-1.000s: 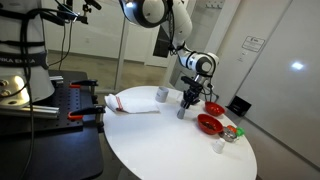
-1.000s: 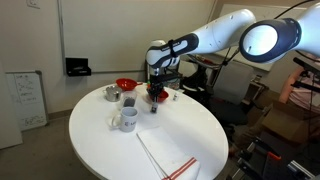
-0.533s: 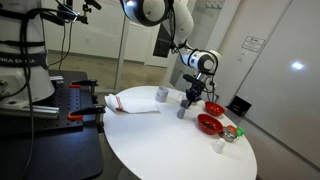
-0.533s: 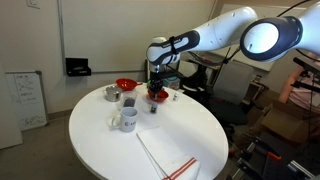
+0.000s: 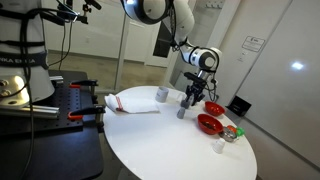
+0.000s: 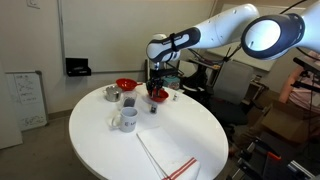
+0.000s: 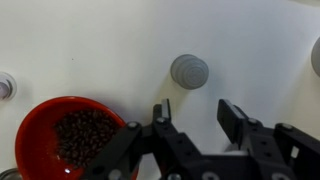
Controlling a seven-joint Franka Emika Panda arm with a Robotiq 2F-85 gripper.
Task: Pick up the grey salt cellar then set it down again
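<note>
The grey salt cellar [image 7: 189,71] is beyond the ends of my gripper's fingers. I should keep the fingers open and lower them around the cellar's sides [image 7: 188,78] before I close them.
The grey salt cellar [image 7: 189,71] stands upright on the white round table [image 5: 160,140]. It also shows in both exterior views [image 5: 181,112] [image 6: 154,107]. My gripper [image 7: 197,110] is open and empty, just above and a little short of the cellar, apart from it. In both exterior views the gripper [image 5: 188,100] [image 6: 156,96] hovers a little short of the cellar.
A red bowl of dark beans [image 7: 72,134] sits close beside the gripper [image 6: 158,96]. Another red bowl [image 5: 209,124] [image 6: 125,85], a pale cup [image 5: 162,95] [image 6: 127,119], a small white shaker [image 5: 218,146] [image 7: 5,85] and a folded cloth [image 5: 132,103] are on the table.
The gripper has risen slightly above the cellar. The cellar has not moved.
</note>
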